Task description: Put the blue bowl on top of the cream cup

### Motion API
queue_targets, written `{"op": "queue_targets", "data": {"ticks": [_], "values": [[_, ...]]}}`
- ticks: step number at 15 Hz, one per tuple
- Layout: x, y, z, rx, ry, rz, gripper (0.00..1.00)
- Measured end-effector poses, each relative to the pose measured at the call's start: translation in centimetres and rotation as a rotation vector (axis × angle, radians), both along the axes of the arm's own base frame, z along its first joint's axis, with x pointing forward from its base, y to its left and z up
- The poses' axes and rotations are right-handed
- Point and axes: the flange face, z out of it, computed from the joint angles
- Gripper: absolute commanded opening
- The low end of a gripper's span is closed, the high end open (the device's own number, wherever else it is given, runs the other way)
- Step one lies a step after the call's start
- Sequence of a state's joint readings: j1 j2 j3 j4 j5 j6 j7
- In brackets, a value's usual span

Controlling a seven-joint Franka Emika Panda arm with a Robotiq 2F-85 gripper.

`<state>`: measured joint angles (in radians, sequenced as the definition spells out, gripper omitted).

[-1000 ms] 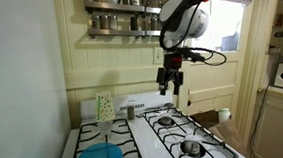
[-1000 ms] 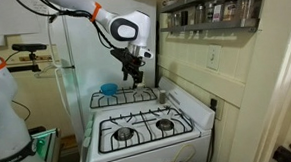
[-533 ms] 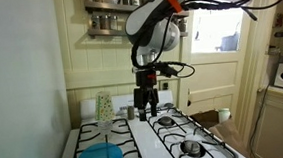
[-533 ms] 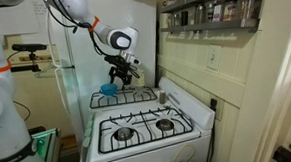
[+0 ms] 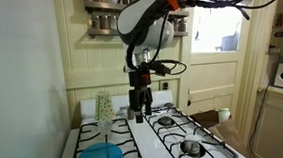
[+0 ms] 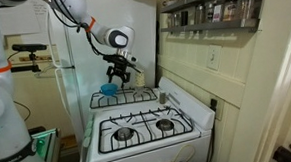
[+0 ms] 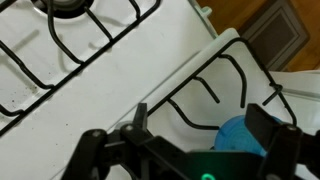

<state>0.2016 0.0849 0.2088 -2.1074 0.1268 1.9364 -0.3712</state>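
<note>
The blue bowl's rim (image 5: 120,152) facing my gripper is clear, and my open fingers point down. I keep going down until they are on both sides of that rim (image 7: 222,131), and then close them.
The blue bowl (image 5: 100,157) sits on the stove's near left burner grate; it also shows in an exterior view (image 6: 108,89) and under the jaws in the wrist view (image 7: 243,135). The cream cup (image 5: 104,109) stands upside down at the stove's back left, by the backsplash. My gripper (image 5: 139,108) hangs above the stove between the cup and the right burners, fingers pointing down, open and empty. In the wrist view the gripper (image 7: 200,140) has both fingers spread apart with the bowl between and below them.
A short grey metal shaker (image 5: 129,112) stands at the back of the white stove (image 5: 136,140). Black burner grates (image 5: 180,131) cover the top. A spice shelf (image 5: 122,20) hangs on the wall above. A white fridge (image 6: 79,54) stands beside the stove.
The arm has swung from over the right burners toward the left side of the stove and come down lower. The gripper stays open. The bowl and cup have not moved.
</note>
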Motion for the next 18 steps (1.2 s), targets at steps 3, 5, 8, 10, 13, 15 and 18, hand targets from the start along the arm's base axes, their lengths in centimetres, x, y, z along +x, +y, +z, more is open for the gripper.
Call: {"op": "queue_targets", "data": {"ticks": [3,5,8,10,13,15,18], "values": [[0.5,1.2,-0.5,0.062,-0.079,0.036,1.00],[0.3,3.4,-1.8,0.119,-0.109,0.085,1.00],[-0.8,6.5,-4.4,0.202,-0.107,0.153,0.73],[-1.3,7.6,-5.7,0.240,-0.105,0.177,0.58],[-1.4,8.2,-7.2,0.258,-0.095,0.177,0.35],[-1.3,8.2,-7.9,0.259,-0.091,0.174,0.19],[-1.2,8.2,-8.2,0.259,-0.094,0.168,0.00]]}}
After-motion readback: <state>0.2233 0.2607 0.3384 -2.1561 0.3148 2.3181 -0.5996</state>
